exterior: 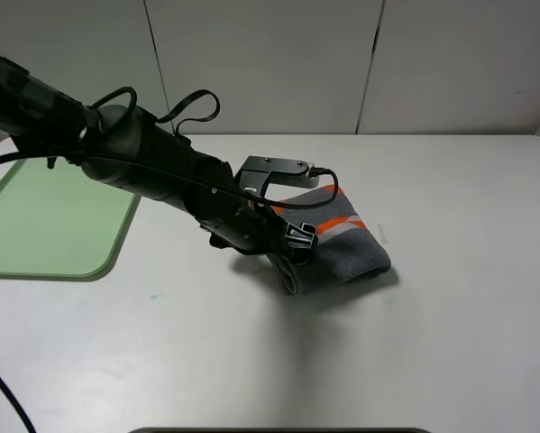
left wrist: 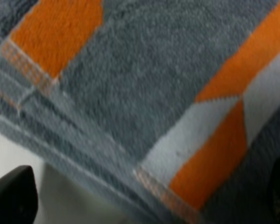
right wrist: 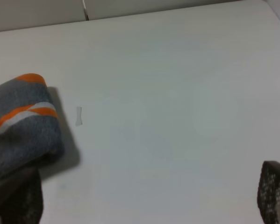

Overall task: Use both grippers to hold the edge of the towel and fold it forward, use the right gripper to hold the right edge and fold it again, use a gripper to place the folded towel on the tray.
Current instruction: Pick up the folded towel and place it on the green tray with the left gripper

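Observation:
My left gripper's fingers have the towel's layered edges (left wrist: 83, 144) together between them, so I expect the towel to stay a folded bundle when I carry it.
The towel (exterior: 342, 245) lies folded into a thick grey bundle with orange and white bands, in the middle of the white table. My left gripper (exterior: 292, 242) reaches across to the bundle's left end. In the left wrist view the towel (left wrist: 144, 93) fills the frame, and the left gripper (left wrist: 144, 200) is open, its fingertips (left wrist: 11, 196) wide apart on either side of the cloth. My right gripper (right wrist: 149, 200) is open and empty, high over bare table to the right of the towel (right wrist: 23, 126). The pale green tray (exterior: 53, 221) lies at the far left.
The left arm's black housing and cables (exterior: 152, 167) stretch from the upper left over the tray's far corner. A small pale mark (right wrist: 79, 115) sits on the table beside the towel. Grey wall panels stand at the table's back edge.

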`<action>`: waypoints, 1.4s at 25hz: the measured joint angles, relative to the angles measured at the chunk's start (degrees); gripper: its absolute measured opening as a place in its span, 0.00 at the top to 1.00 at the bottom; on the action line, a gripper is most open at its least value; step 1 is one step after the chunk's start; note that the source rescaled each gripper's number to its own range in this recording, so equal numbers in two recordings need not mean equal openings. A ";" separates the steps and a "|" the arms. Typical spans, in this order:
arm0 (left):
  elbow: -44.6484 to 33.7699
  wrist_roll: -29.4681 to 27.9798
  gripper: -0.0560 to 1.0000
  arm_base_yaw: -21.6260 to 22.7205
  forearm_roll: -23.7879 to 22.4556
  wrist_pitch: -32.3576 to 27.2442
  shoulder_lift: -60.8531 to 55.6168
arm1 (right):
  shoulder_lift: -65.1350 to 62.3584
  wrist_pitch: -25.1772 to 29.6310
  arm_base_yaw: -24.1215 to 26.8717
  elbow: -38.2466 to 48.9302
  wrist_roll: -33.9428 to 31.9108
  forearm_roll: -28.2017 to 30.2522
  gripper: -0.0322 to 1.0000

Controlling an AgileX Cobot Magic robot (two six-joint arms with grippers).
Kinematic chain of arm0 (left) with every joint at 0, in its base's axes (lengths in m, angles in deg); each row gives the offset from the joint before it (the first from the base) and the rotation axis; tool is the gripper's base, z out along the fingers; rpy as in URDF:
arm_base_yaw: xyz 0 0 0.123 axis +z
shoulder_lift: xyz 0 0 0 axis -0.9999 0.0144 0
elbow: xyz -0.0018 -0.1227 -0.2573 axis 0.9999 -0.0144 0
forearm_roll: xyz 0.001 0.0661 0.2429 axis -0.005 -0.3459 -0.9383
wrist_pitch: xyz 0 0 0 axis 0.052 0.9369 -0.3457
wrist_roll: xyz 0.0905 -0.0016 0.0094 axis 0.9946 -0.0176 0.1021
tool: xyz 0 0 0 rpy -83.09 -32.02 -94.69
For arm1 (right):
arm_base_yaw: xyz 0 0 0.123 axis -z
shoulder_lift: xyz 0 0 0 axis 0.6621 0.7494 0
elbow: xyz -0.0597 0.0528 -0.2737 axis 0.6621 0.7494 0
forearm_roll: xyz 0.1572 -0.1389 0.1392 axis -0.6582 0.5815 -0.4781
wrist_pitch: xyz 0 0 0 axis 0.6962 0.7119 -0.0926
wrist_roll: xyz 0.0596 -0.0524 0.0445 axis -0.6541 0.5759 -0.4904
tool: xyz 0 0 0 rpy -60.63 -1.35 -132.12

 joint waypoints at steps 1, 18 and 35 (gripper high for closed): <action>0.00 0.00 0.00 0.00 0.00 0.48 0.48 | 0.00 0.00 0.00 0.00 0.00 0.00 0.00; 0.35 -0.04 0.19 -2.03 -0.06 11.49 4.05 | 0.00 0.00 0.00 0.00 0.00 -0.17 0.00; 0.42 -0.19 0.81 -2.28 0.24 11.55 4.41 | 0.00 0.00 0.00 0.00 0.00 -0.17 0.00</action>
